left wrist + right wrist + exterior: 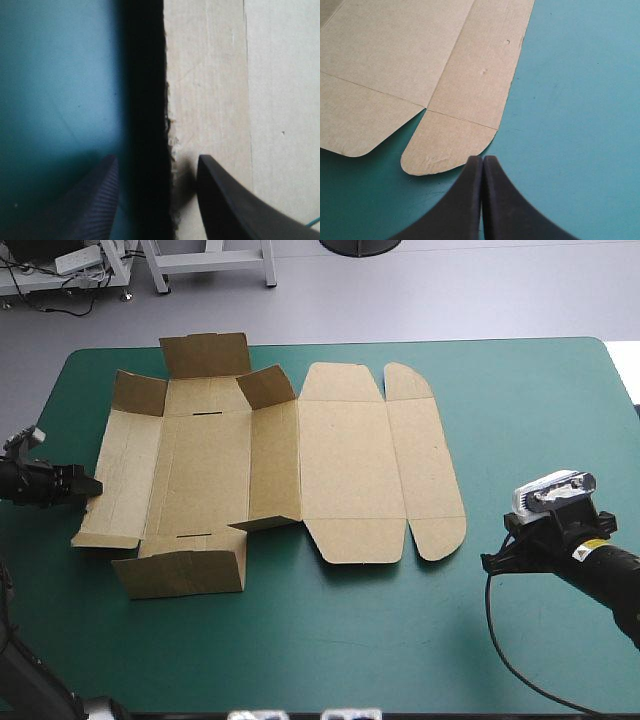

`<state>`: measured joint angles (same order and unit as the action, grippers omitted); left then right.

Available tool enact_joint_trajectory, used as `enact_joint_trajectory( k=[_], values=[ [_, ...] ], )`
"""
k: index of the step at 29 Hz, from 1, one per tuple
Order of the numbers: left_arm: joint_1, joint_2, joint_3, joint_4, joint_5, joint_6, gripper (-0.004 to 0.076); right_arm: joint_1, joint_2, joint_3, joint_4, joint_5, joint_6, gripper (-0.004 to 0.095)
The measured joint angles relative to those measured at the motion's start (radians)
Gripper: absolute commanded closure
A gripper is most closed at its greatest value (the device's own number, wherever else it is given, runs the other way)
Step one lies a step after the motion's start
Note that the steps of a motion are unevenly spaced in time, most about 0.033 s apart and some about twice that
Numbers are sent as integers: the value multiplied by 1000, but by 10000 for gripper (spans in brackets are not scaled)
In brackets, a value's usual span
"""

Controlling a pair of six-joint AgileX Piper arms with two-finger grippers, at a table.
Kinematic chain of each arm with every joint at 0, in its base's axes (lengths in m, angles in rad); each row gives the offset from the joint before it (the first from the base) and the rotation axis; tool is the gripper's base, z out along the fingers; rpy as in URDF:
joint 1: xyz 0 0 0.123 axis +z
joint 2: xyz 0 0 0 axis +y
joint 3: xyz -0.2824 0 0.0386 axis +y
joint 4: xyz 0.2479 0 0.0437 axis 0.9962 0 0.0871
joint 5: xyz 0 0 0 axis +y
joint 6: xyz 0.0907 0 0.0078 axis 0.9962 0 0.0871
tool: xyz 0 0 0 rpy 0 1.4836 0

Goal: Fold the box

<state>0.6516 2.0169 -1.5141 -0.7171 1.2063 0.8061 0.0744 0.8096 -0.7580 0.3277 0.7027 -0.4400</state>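
Note:
My gripper is to lift the long side panel (pixel 120 475), and the panel will swing up into a side of the box, because a crease (pixel 154 477) joins the panel to the box's middle.
The brown box (pixel 340 460) lies as a cut sheet on the table's middle and left, its right half flat. On its left half several small flaps stand raised. My left gripper (pixel 90 485) is at the box's left edge, open. In the left wrist view the left gripper (pixel 157 175) straddles that edge of the box (pixel 215 75), one finger over the board and one over the cover. My right gripper (pixel 488 562) is shut and holds nothing, above the cover near the box's near right corner. The right gripper (pixel 482 159) points at a rounded flap of the box (pixel 445 145) just ahead of it.
The teal-green cover (pixel 330 640) runs in a wide band between the box and the table's near edge. More of it lies to the right of the box. The table's left edge is close behind my left gripper.

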Motion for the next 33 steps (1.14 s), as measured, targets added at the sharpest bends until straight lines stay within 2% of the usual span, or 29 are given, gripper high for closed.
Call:
enact_joint_trajectory(
  k=[9,19,22,26,33],
  values=[
    [-9,8,-3,-49,-2,-11,371,0,0,0,2,0,0,927],
    [-131,26,-9,-9,-2,-50,379,0,0,0,2,-1,0,927],
    [-154,28,-13,-8,-3,-64,461,0,0,0,2,-2,0,928],
    [-184,31,-15,8,-8,-76,708,0,0,0,7,-3,0,927],
    [-210,27,-30,11,15,-104,707,0,0,0,27,-13,0,927]
  ],
)
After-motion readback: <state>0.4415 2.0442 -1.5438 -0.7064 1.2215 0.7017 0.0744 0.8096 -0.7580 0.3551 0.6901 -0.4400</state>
